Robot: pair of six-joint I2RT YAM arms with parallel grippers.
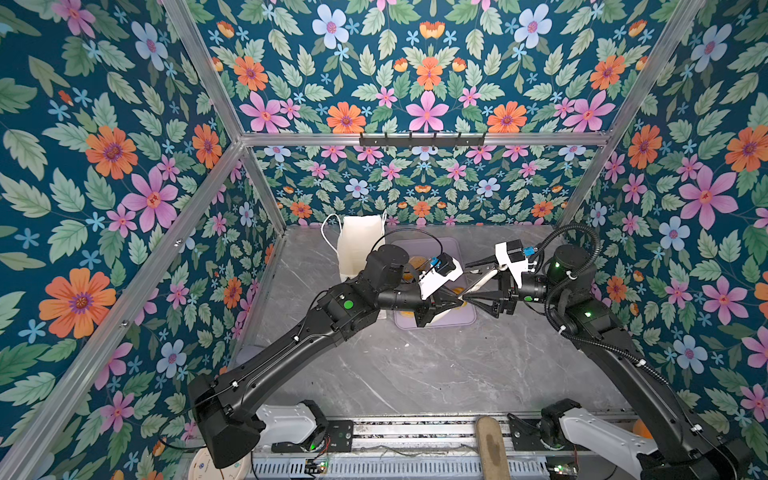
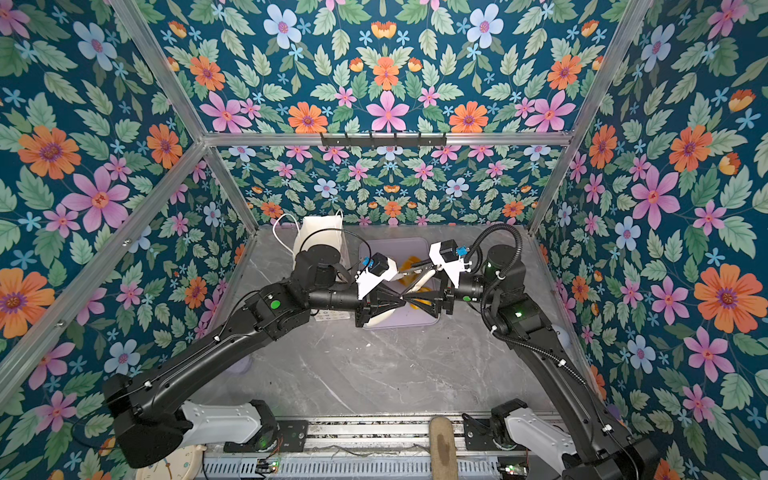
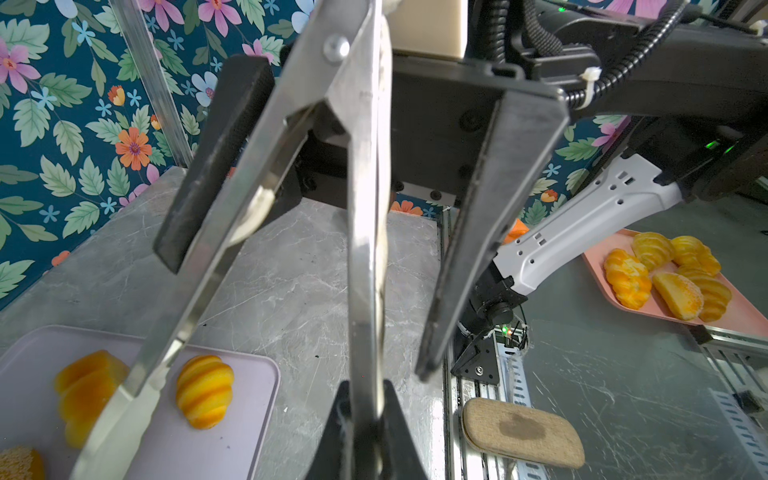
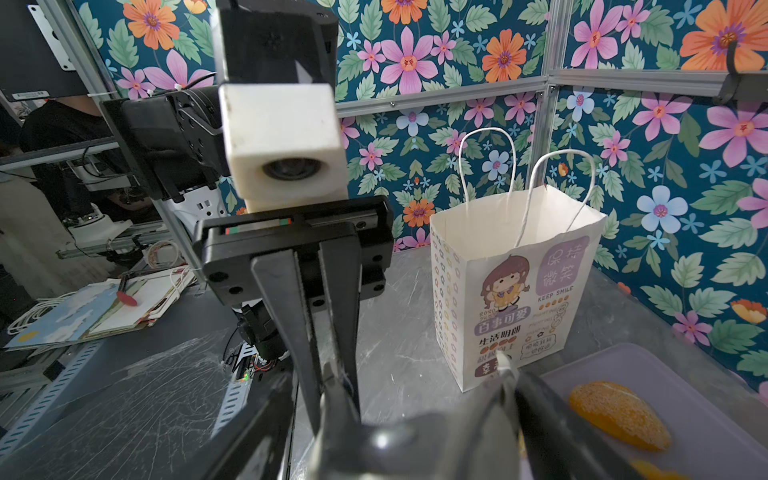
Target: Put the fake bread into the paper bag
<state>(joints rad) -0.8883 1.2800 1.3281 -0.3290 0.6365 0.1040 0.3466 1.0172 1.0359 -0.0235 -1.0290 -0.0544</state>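
Only one arm of the tongs is pinched in my left gripper and the other arm [image 3: 174,340] spreads out free, so my left gripper should open and grab both arms [image 3: 365,336] together.
Over the lavender tray [image 1: 457,322] my left gripper [image 3: 365,386] is shut on one arm of a pair of metal tongs [image 3: 361,249]. My right gripper [image 4: 407,386] faces it tip to tip, open, its fingers [image 3: 216,166] straddling the tongs' hinge end without clamping it. The two grippers meet in both top views, left gripper [image 1: 455,300] against right gripper [image 1: 471,299]. Fake bread lies on the tray: a ridged loaf [image 3: 87,395], a striped bun [image 3: 204,390] and a seeded roll [image 4: 619,415]. The white paper bag [image 4: 515,291] stands upright and open to the left of the tray [image 1: 359,245].
The floral walls with metal posts close in the marble table on three sides. A cork-coloured pad [image 1: 492,444] lies on the front rail. Outside the cell a pink tray [image 3: 748,311] holds more bread. Both arms crowd the space above the lavender tray [image 2: 415,322].
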